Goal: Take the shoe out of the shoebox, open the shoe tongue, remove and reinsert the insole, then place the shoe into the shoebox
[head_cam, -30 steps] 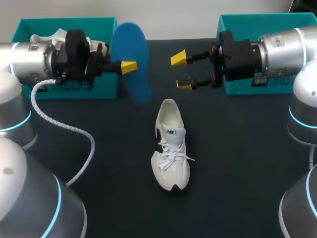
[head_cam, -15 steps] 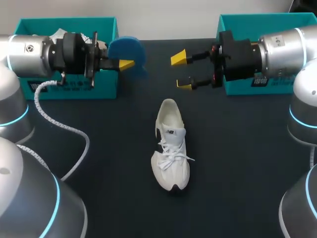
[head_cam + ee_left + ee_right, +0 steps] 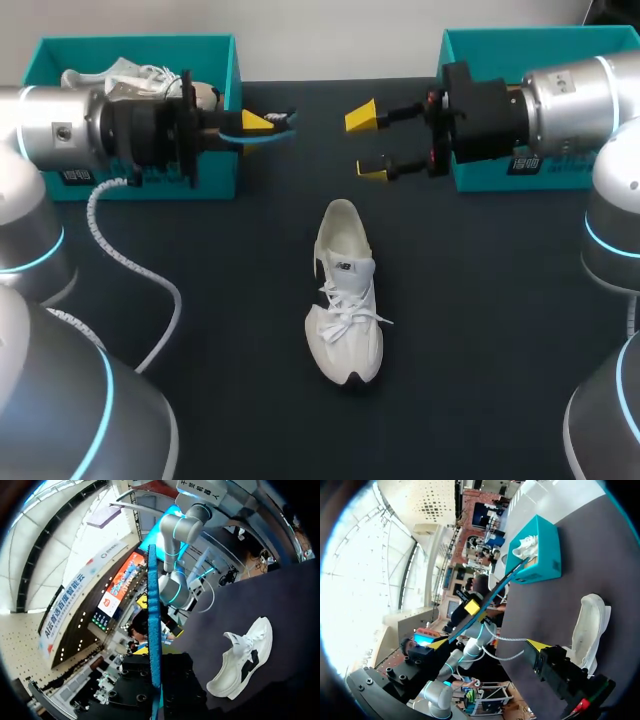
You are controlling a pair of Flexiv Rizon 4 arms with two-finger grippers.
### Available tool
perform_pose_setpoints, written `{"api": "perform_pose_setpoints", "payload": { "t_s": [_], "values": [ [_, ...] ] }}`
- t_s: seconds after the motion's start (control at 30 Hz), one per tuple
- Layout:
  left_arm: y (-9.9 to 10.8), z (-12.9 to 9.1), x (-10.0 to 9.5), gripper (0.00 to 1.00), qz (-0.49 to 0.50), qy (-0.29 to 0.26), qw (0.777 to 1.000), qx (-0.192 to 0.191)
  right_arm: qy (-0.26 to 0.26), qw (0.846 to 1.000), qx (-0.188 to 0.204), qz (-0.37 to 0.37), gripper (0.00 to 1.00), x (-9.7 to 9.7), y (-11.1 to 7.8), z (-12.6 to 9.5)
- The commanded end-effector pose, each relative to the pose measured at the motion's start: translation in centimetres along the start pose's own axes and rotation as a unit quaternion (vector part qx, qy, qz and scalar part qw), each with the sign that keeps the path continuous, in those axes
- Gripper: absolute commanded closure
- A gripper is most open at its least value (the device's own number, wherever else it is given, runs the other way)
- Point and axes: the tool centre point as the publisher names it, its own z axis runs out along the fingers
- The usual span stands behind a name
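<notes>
The blue insole (image 3: 263, 138) (image 3: 504, 583) lies crosswise in my left gripper and stays straight to both sides of the fingers. It will hold its shape and slide in when I push it into the shoe.
A white shoe (image 3: 345, 290) lies on the dark table in the middle, heel toward the far side. My left gripper (image 3: 258, 123) hovers beyond it, shut on the blue insole (image 3: 272, 132), which shows edge-on. In the left wrist view the insole (image 3: 154, 625) runs as a thin blue strip out from the fingers, with the shoe (image 3: 242, 657) beside it on the table. My right gripper (image 3: 368, 143) stands open across from the insole, nothing between its fingers. In the right wrist view the right gripper (image 3: 487, 644) faces the insole (image 3: 495, 596) and the shoe (image 3: 590, 625).
A teal shoebox (image 3: 130, 45) at the back left holds a second white shoe (image 3: 120, 75). Another teal box (image 3: 500, 40) stands at the back right behind my right arm. A white coiled cable (image 3: 130, 270) hangs from my left arm over the table.
My left wrist has turned, so the insole went from showing its broad face to edge-on. The right arm and the shoe have not moved.
</notes>
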Motion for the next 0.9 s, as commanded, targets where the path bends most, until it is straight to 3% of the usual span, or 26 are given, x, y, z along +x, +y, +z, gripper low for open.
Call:
{"api": "perform_pose_setpoints", "payload": {
  "t_s": [0.03, 0.6, 0.9],
  "values": [
    [-0.3, -0.2, 0.1, 1.0, 0.478, -0.045, 0.877, -0.033, -0.001, 1.0, -0.002, 0.0, 0.0, 0.0, 0.0, 0.3],
    [-0.3, -0.2, 0.1, 1.0, 0.478, -0.045, 0.877, -0.033, -0.001, 1.0, -0.002, 0.0, 0.0, 0.0, 0.0, 0.3],
    [-0.4, 0.0, 0.1, 1.0, 0.445, -0.06, 0.893, -0.039, 0.012, 1.0, 0.003, -0.008, 0.0, -0.3, 0.2, 1.4]
  ]
}}
